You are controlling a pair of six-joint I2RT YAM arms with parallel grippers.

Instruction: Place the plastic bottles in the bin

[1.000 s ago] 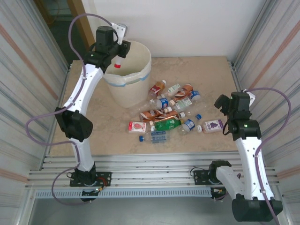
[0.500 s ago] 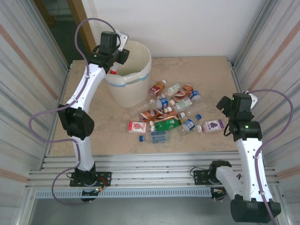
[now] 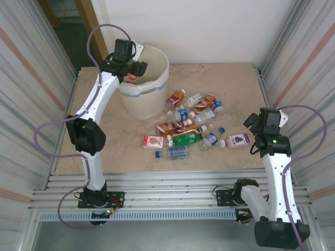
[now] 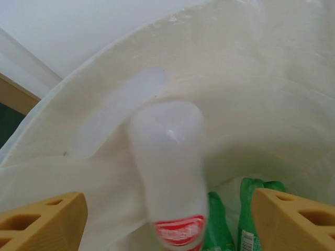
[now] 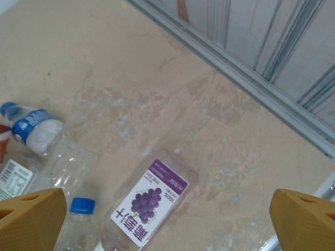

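The grape bottle's base [image 3: 249, 138] is clear of the heap. My right gripper should keep going down until its open fingers are around the purple grape label [image 3: 238, 140], then close.
My left gripper [image 3: 133, 72] hangs over the rim of the cream bin [image 3: 152, 97], open. A clear bottle with a red label [image 4: 167, 157] shows blurred between its spread fingers, touching neither, over the bagged inside of the bin [image 4: 261, 78]. Two green bottles [image 4: 251, 209] lie at the bin's bottom. Several more plastic bottles [image 3: 186, 125] lie in a heap at mid-table. My right gripper [image 3: 252, 123] is open above a clear bottle with a purple grape label [image 5: 149, 201], which lies flat at the heap's right end [image 3: 238, 139].
A blue-capped clear bottle [image 5: 78, 209] and a blue-labelled one [image 5: 34, 128] lie left of the grape bottle. A metal wall rail [image 5: 251, 89] runs close on the right. Corrugated walls close in the table on both sides.
The left gripper moved right and down over the bin, and the bottle it carried has come loose between its fingers. The right arm drew slightly nearer.
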